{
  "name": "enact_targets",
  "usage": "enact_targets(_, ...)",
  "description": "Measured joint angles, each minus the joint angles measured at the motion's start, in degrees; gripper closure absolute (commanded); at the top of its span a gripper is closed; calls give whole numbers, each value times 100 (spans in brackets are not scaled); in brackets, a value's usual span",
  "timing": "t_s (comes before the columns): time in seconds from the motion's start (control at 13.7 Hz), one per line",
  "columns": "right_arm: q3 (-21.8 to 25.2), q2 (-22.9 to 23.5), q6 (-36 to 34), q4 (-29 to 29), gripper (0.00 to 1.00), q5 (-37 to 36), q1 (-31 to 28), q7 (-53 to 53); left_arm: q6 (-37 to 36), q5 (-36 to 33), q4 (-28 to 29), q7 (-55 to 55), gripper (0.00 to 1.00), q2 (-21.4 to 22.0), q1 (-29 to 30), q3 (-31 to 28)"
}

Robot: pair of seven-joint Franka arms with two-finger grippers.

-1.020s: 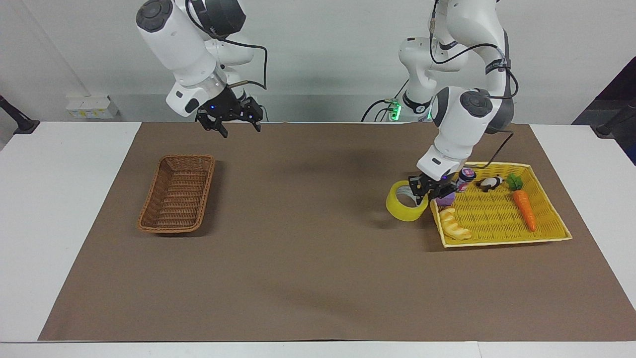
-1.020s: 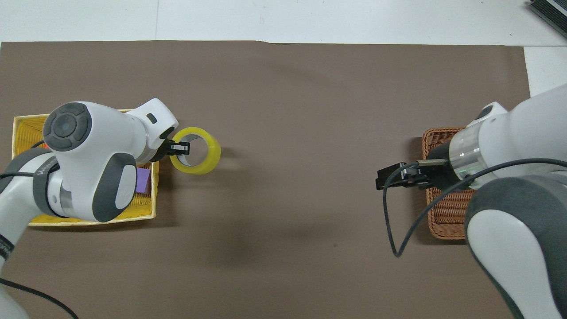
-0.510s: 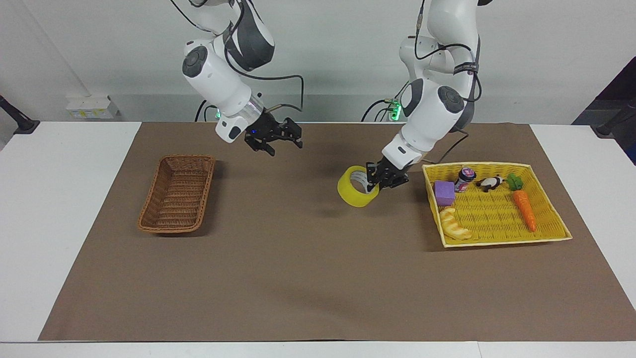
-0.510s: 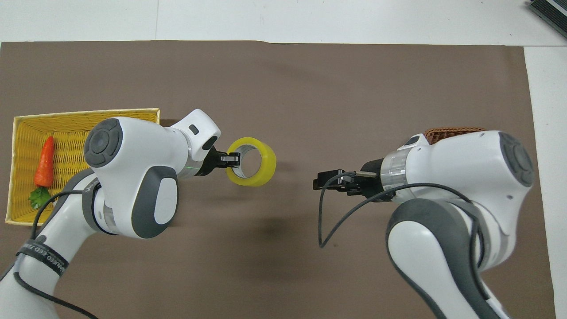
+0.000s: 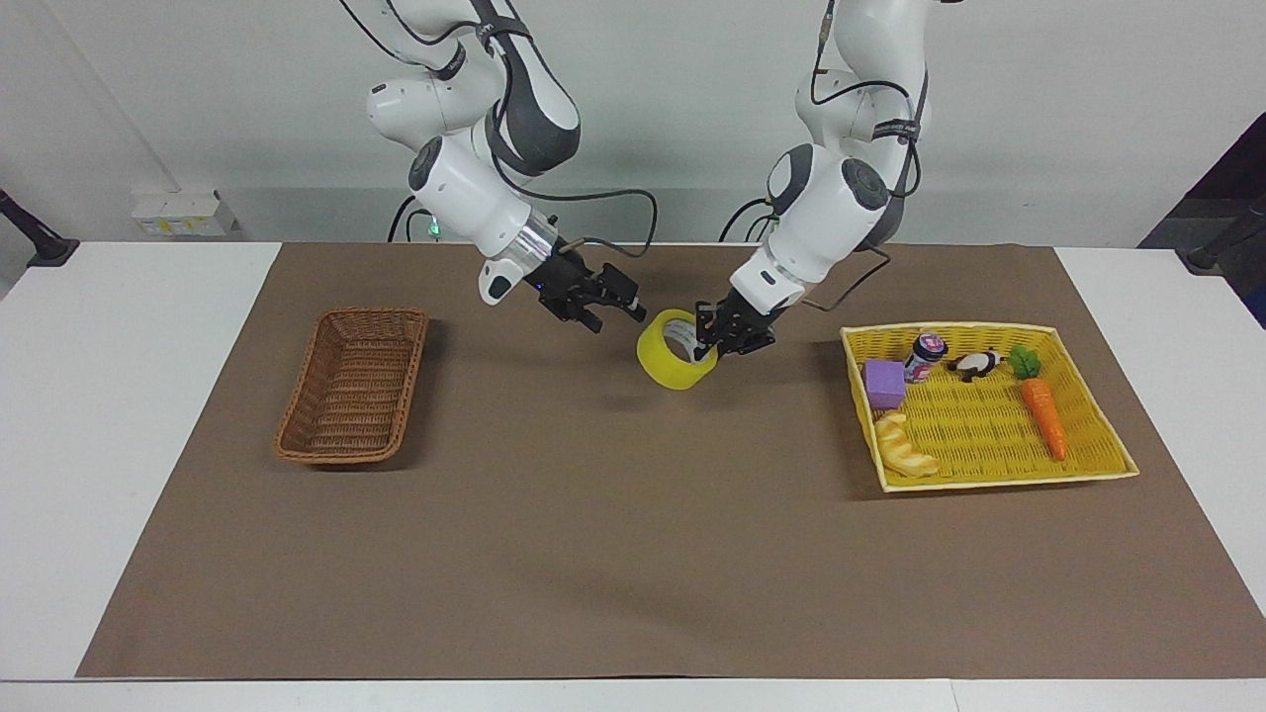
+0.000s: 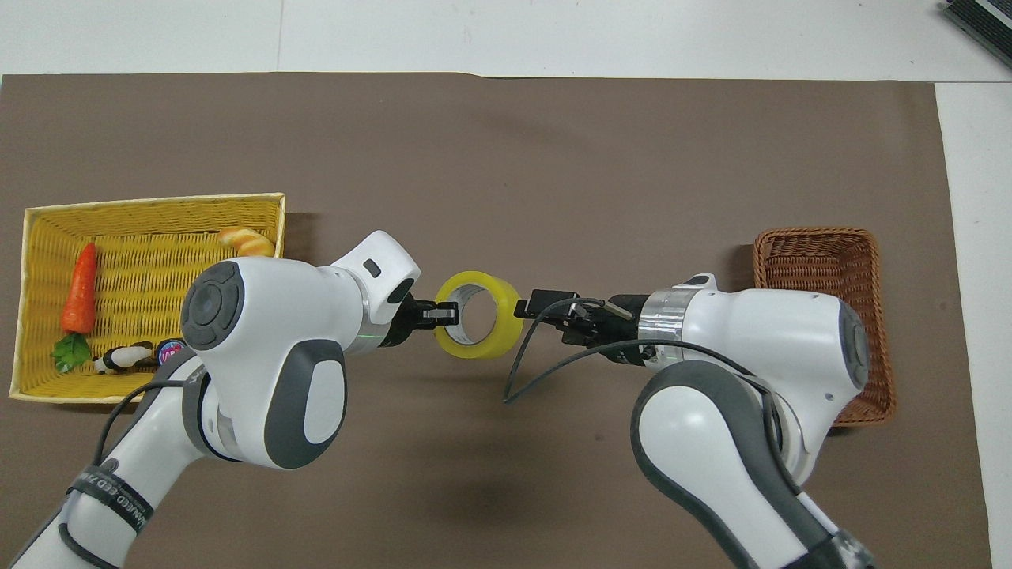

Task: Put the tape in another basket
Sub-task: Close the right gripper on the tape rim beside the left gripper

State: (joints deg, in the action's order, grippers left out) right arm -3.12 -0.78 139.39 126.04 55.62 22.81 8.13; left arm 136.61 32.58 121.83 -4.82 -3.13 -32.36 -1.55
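Note:
The tape's free rim is facing the open fingers of my right gripper. My right gripper should keep moving in until one finger gets inside the tape's ring, and then close.
The yellow tape roll hangs in the air over the middle of the brown mat, and it shows in the overhead view too. My left gripper is shut on its rim, one finger inside the ring. My right gripper is open and reaches to the tape's other edge, just beside it. The brown wicker basket stands empty toward the right arm's end of the table.
A yellow square basket toward the left arm's end holds a carrot, a purple block, a bread piece, a small jar and a panda toy. A brown mat covers the table.
My left gripper carried the tape from beside the yellow basket toward the mat's middle. My right gripper moved from over the wicker basket's end to right beside the tape.

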Motion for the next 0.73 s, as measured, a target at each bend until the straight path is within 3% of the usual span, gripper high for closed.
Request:
enact_targets(0.58, -4, 434, 67, -3, 0, 749, 178, -1191, -57, 20, 100, -43, 100, 69, -203, 5)
enact_targets(0.66, -4, 462, 67, -4, 10, 768, 187, -1226, -60, 21, 100, -52, 100, 72, -222, 6)
enact_targets(0.73, -4, 471, 67, -6, 54, 774, 197, -1239, -62, 21, 100, -55, 100, 74, -233, 2)
